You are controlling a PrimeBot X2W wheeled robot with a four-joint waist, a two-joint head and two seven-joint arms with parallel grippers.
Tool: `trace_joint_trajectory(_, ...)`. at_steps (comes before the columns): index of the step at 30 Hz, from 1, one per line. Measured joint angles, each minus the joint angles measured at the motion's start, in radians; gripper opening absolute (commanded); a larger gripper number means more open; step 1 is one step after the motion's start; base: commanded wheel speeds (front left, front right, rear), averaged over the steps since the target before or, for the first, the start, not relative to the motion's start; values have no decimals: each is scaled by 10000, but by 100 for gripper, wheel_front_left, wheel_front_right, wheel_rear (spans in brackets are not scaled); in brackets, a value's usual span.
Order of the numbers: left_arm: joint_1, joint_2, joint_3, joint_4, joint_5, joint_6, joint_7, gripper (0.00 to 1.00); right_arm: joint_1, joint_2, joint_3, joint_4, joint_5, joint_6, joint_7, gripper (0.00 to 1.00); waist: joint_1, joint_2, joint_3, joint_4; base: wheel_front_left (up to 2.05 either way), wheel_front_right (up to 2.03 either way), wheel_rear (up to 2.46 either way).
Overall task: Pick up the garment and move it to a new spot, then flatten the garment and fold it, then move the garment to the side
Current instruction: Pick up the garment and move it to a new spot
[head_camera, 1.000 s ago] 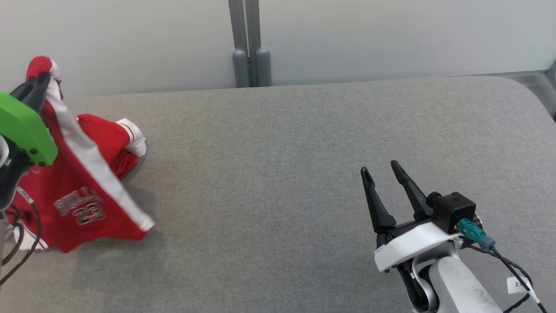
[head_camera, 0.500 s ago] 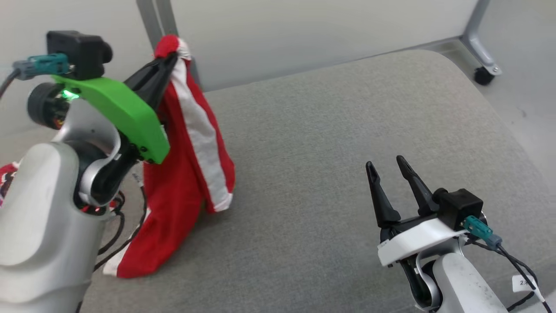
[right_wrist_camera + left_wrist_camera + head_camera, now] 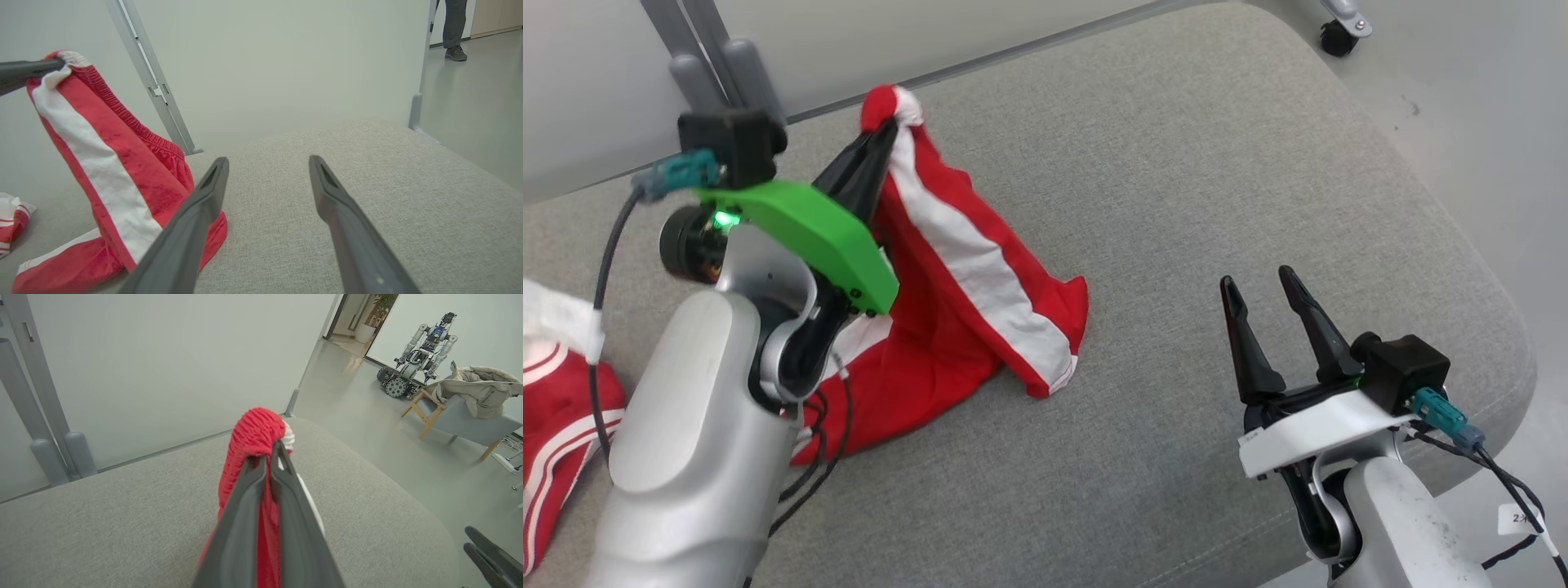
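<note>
My gripper is going to pull the hem corner. The white stripe [image 3: 961, 251] goes from the garment's raised corner [image 3: 934, 323] to the hem, so the garment will fold along the stripe.
The garment [image 3: 964, 269] is red with a broad white stripe. My left gripper [image 3: 882, 135] is shut on a bunched corner of it and holds that corner above the grey padded table [image 3: 1176, 163]. The rest of the cloth slopes down and lies spread on the table. In the left wrist view the fingers [image 3: 245, 506] pinch the red bunch [image 3: 255, 428]. My right gripper [image 3: 1256, 278] stands open and empty over the table's right part, well apart from the garment. In the right wrist view its fingers [image 3: 268, 160] are spread, with the garment [image 3: 122, 163] to their left.
Another red and white cloth [image 3: 556, 392] lies at the table's left edge. Grey posts [image 3: 719, 65] stand behind the table. The table's rounded right edge [image 3: 1494, 294] is close to my right arm. Beyond are another robot [image 3: 421, 347], a chair with a beige coat [image 3: 478, 392] and a person's legs [image 3: 453, 28].
The head camera has swung. My left gripper has carried the garment away from the table's left end toward the middle, and its lower part now lies spread on the surface. The right gripper stays open.
</note>
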Motion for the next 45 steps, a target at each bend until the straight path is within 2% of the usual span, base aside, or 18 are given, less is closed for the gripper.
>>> trace_joint_trajectory(4,933,17,328,1011,82,261,-1120,0,13,0,-58,29,-79,0,2,100,0,0,187,67,0,0,0)
trace_joint_trajectory(7,1512,-40,424,2084,-8,176,-1751,0,13,6,-19,113,-219,0,0,100,0,0,225,289,0,0,0)
trace_joint_trajectory(8,1616,-54,372,2389,17,109,-1858,6,13,8,2,144,-259,0,2,100,0,0,217,363,0,0,0)
trace_joint_trajectory(9,1712,-92,374,2727,33,107,-2050,20,12,10,31,178,-291,0,2,100,0,0,198,459,0,0,0)
trace_joint_trajectory(10,1749,-107,351,3051,102,109,-2259,49,8,8,48,201,-316,0,2,100,0,0,164,564,0,0,0)
trace_joint_trajectory(11,1749,-109,324,3359,173,107,-2378,94,-3,10,69,228,-343,0,0,100,0,0,126,665,0,0,0)
trace_joint_trajectory(12,1750,-128,343,3576,176,107,-2543,100,-9,10,94,242,-364,0,2,100,0,0,92,742,0,0,0)
trace_joint_trajectory(20,1751,-347,355,4798,188,15,-3492,100,15,-19,192,399,-372,0,2,100,0,0,-310,1348,0,0,0)
trace_joint_trajectory(25,1758,-113,284,4433,512,-113,-4242,100,154,-79,182,399,-372,0,2,100,0,0,-562,1670,0,0,0)
trace_joint_trajectory(28,1876,211,263,3791,782,-77,-4648,100,205,-148,127,305,-374,0,2,100,0,0,-711,1870,0,0,0)
trace_joint_trajectory(34,2911,936,531,1814,1344,564,-5108,100,544,-249,-249,-23,-537,0,0,100,0,0,-1061,2231,0,0,0)
trace_joint_trajectory(38,3899,1212,788,476,1595,867,-5231,100,897,-328,-499,-190,-598,0,2,100,0,0,-1251,2445,0,0,0)
trace_joint_trajectory(45,5796,1018,807,-1346,2167,1676,-5273,100,1546,-378,-984,-245,-623,0,2,100,0,0,-1569,2777,0,0,0)
